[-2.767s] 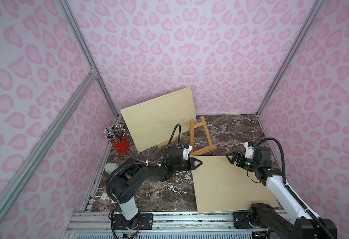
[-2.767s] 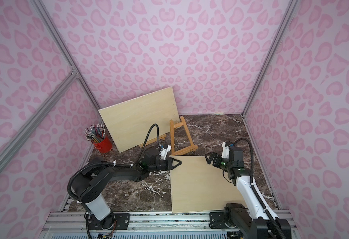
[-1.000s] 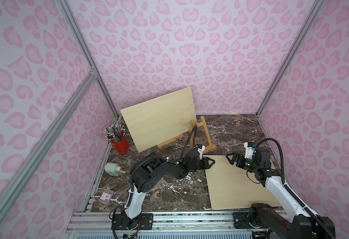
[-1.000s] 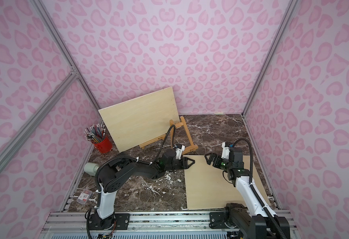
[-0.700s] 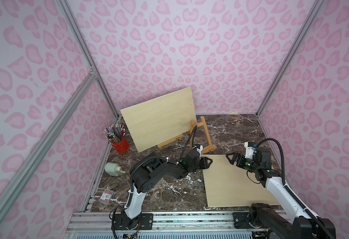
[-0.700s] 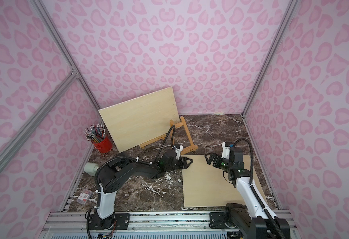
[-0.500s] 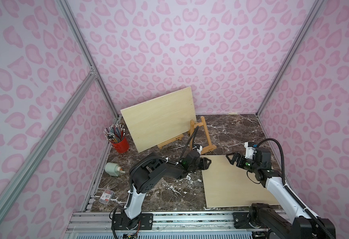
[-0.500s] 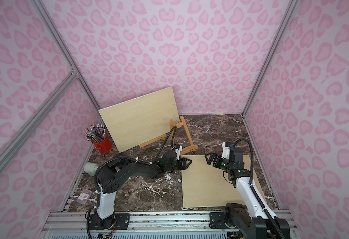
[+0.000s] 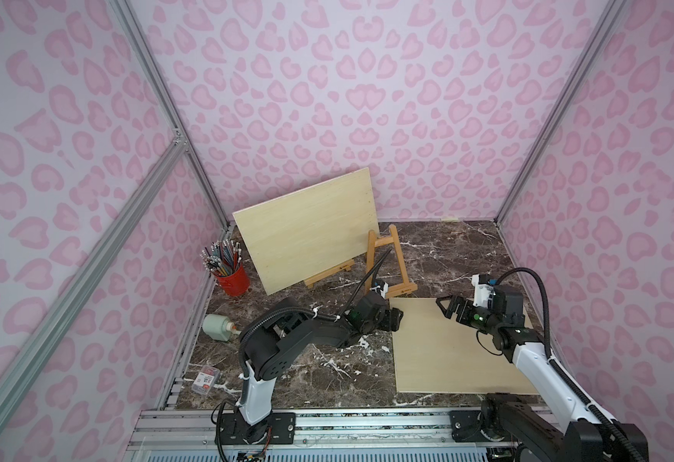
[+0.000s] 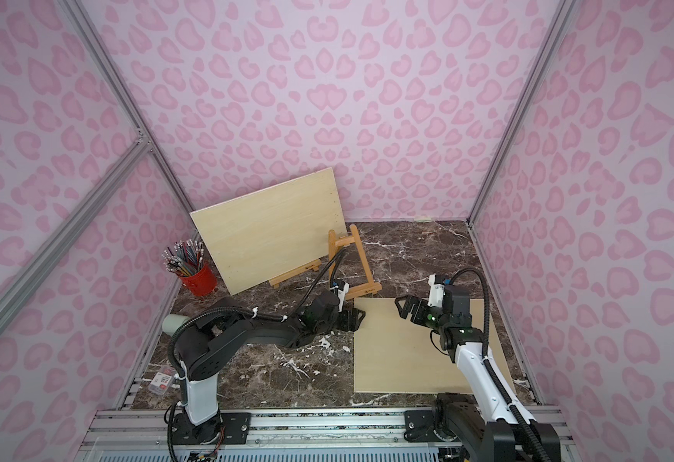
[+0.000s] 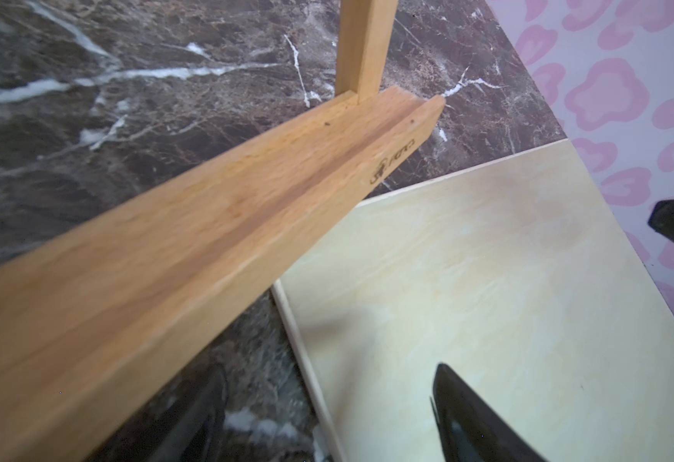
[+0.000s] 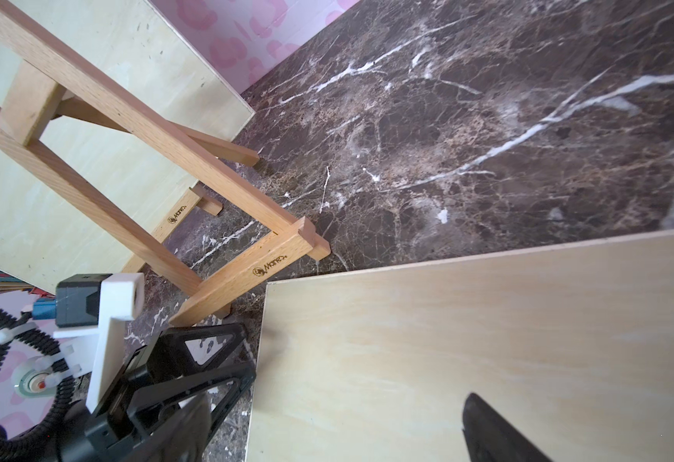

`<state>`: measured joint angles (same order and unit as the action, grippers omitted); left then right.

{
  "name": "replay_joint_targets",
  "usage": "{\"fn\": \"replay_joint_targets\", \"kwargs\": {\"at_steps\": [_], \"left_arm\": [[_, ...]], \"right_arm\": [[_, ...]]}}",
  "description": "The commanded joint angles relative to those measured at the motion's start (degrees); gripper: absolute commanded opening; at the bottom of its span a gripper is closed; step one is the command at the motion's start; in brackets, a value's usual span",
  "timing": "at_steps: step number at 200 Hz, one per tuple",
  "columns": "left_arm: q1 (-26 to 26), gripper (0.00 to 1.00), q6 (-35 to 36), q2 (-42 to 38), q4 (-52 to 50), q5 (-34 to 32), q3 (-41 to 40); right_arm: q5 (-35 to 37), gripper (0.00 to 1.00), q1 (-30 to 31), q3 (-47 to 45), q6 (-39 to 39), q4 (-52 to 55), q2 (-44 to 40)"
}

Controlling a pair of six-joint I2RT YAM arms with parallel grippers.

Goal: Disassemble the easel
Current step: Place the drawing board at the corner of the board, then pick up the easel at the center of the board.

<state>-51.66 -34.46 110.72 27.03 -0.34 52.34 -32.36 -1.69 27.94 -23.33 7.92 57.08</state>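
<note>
I can see that the easel's nearer leg (image 9: pixel 400 255) stands free above its ledge, so I keep my right gripper moving over the flat board until its open fingers are on either side of that leg (image 9: pixel 405 275).
An empty wooden A-frame easel (image 9: pixel 387 262) (image 10: pixel 353 260) stands mid-table. Behind it to the left a second easel's ledge (image 9: pixel 329 274) carries a pale upright board (image 9: pixel 307 236). Another pale board (image 9: pixel 459 352) (image 10: pixel 419 352) lies flat on the table at the right. My left gripper (image 9: pixel 395 318) (image 10: pixel 358 316) is open at that board's far-left corner; in the left wrist view the board's edge (image 11: pixel 307 360) runs between the spread fingers (image 11: pixel 471 420), under the easel ledge (image 11: pixel 207 240). My right gripper (image 9: pixel 447 308) (image 12: pixel 335 424) hangs open over the flat board's far edge, holding nothing.
A red cup of pencils (image 9: pixel 229 274), a pale green bottle (image 9: pixel 217 327) and a small box (image 9: pixel 203 378) sit along the left wall. Pink patterned walls close in three sides. The aluminium rail (image 9: pixel 327 424) runs along the front.
My left gripper has opened wide and let go of the flat board's corner. The board slid slightly left, then stopped. The right arm has not moved.
</note>
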Motion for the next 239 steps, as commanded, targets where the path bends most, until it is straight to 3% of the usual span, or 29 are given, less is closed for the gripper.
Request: {"fn": "replay_joint_targets", "kwargs": {"at_steps": [1,85,137,204,239], "left_arm": [[-0.63,0.84,1.56,-2.63,-6.01,-0.06,-0.58],[-0.80,0.86,5.36,-22.31,-18.20,3.68,-7.28],[4.15,0.87,7.67,-34.30,-23.49,3.99,-12.96],[10.79,0.89,10.20,-43.62,-28.76,4.15,-17.64],[13.01,0.89,10.19,-44.62,-28.35,5.40,-18.45]], "right_arm": [[1.23,1.00,2.37,0.83,0.68,-2.07,1.27],[12.63,0.96,18.97,15.32,13.61,-12.19,21.56],[16.23,0.84,20.65,21.89,19.01,-17.08,34.34],[14.92,0.66,21.37,20.69,20.61,-27.26,39.51],[16.32,0.51,21.47,21.34,20.52,-29.37,42.18]]}}
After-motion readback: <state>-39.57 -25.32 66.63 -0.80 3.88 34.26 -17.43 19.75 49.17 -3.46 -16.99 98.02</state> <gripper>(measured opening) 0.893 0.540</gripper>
